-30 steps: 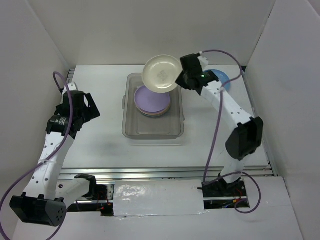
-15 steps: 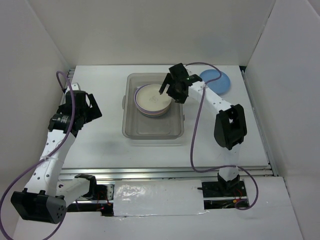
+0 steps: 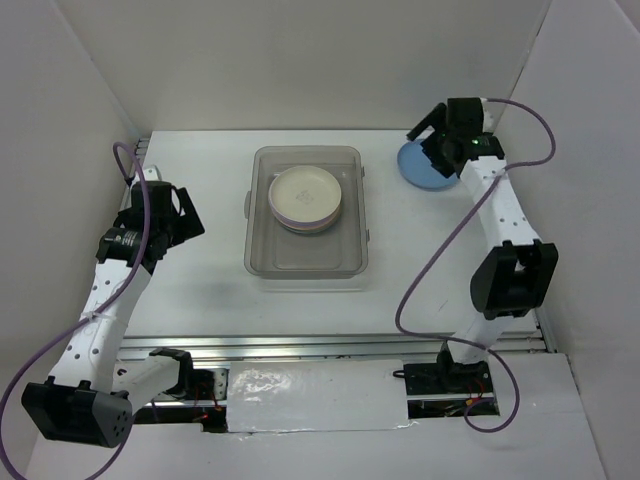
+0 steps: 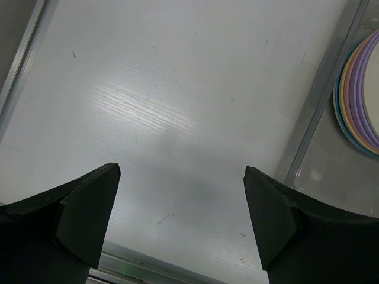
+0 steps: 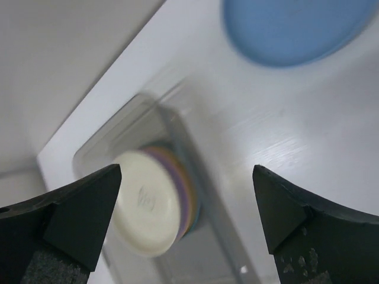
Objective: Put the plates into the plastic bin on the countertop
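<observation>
The blue plate (image 3: 421, 168) is clear of the plastic bin, and there is open countertop beside the plate's rim. My right gripper keeps going down until its fingers are on both sides of that rim (image 3: 451, 183).
The plastic bin (image 3: 305, 268) sits mid-countertop and holds a stack of plates, with the cream plate (image 3: 305, 194) on top and lavender and orange rims showing below it. The same stack (image 5: 148, 208) shows blurred in the right wrist view, and its edge (image 4: 360, 100) shows in the left wrist view. A blue plate (image 3: 420, 168) lies on the countertop (image 3: 200, 290) at the back right. My right gripper (image 3: 433, 147) hovers over it, open and empty (image 5: 187, 171). At the left, my left gripper (image 3: 186, 222) is open over bare countertop (image 4: 180, 171).
White walls close in the left, back and right sides. A metal rail (image 3: 330, 345) runs along the front edge. The bin's left rim (image 4: 323, 97) lies just right of my left gripper.
My right gripper carried the cream plate onto the stack in the bin, opened and let it go, then swung back right over the blue plate. The left arm hardly moved.
</observation>
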`<move>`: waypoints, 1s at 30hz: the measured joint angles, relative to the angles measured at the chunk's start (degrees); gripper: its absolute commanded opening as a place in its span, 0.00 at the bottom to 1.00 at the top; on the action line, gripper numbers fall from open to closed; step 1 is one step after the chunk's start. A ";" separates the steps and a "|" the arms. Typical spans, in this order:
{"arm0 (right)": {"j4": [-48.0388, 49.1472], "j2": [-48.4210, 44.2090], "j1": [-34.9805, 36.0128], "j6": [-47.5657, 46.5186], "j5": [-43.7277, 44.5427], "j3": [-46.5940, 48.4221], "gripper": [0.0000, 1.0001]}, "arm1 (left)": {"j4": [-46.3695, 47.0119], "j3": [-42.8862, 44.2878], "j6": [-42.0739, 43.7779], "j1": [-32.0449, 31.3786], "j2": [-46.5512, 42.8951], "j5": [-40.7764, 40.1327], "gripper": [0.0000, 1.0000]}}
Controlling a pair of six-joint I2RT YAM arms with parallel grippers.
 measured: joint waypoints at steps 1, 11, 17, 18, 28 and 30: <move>-0.15 1.40 -2.29 -0.02 0.98 0.52 1.00 | -0.02 0.00 0.00 0.00 0.00 0.04 0.99; -2.08 23.93 -13.57 -0.02 3.30 4.81 1.00 | -0.02 -0.13 0.00 0.00 0.00 0.02 0.99; -2.62 33.66 -17.68 -1.01 3.37 13.29 1.00 | -0.04 -0.13 0.02 0.00 -0.02 0.07 0.99; -2.64 34.34 -18.18 -1.11 3.21 13.44 1.00 | -0.04 -0.13 0.04 0.00 -0.02 0.07 0.99; -5.95 42.36 -21.22 -2.58 -1.53 24.72 0.82 | -0.02 -0.13 0.11 0.00 -0.72 0.72 0.99; -6.14 44.04 -21.20 -2.69 -2.62 27.41 0.80 | -0.02 -0.13 0.13 0.00 -0.83 0.72 0.99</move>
